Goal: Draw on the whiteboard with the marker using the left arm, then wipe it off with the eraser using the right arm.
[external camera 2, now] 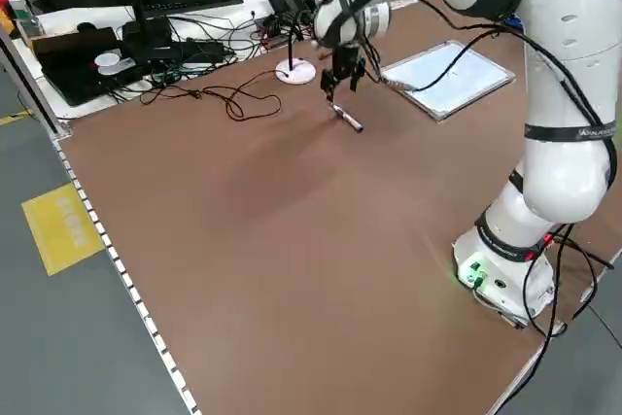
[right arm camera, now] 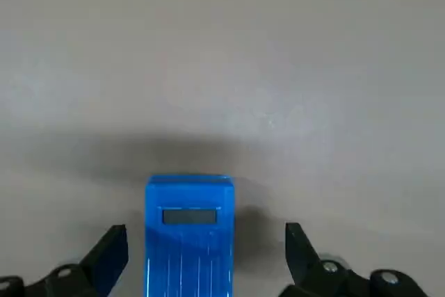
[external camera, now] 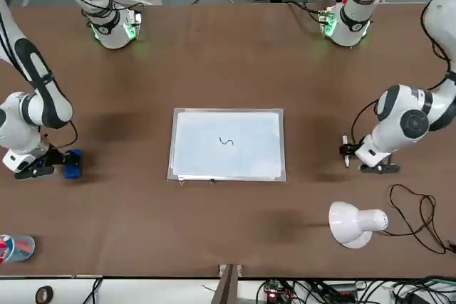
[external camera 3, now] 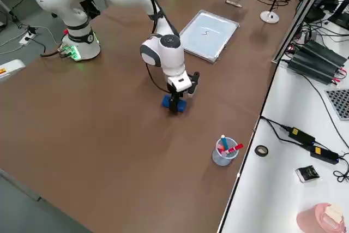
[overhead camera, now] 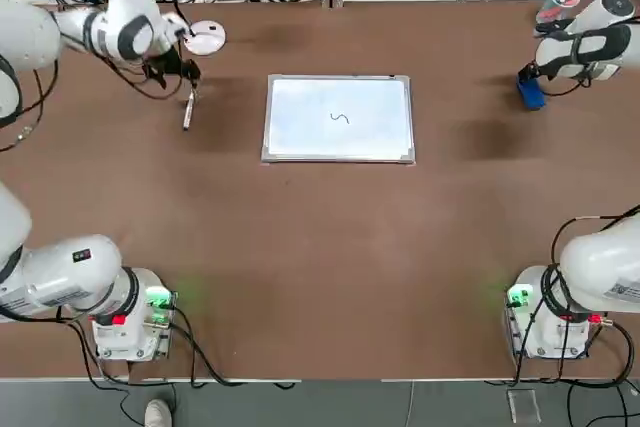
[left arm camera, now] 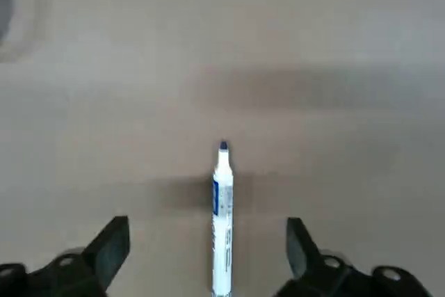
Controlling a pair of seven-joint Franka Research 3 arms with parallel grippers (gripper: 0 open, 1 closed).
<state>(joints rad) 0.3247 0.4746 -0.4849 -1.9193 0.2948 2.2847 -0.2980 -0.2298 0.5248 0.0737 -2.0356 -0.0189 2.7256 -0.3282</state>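
Note:
I expect the broad whiteboard (external camera: 227, 153) to stay put when I wipe the squiggle with the blue eraser, because it lies flat along its whole frame (external camera: 227, 179).
The whiteboard (overhead camera: 340, 117) lies flat mid-table with a small dark squiggle (overhead camera: 340, 119) on it. The marker (overhead camera: 188, 110) lies on the table left of the board. My left gripper (overhead camera: 185, 74) hovers just over its far end, open; in the left wrist view the marker (left arm camera: 222, 220) rests between the spread fingers (left arm camera: 111, 247), touching neither. The blue eraser (overhead camera: 531, 95) sits on the table at the far right. My right gripper (overhead camera: 524, 79) stands open over it, and the eraser (right arm camera: 189, 234) shows between its wide-apart fingers (right arm camera: 299, 252).
A white lamp (overhead camera: 205, 37) with its cable stands just beyond the marker. A clear cup with a red item (overhead camera: 556, 2) sits near the far right edge. Both arm bases (overhead camera: 130, 322) (overhead camera: 545, 322) stand at the near edge.

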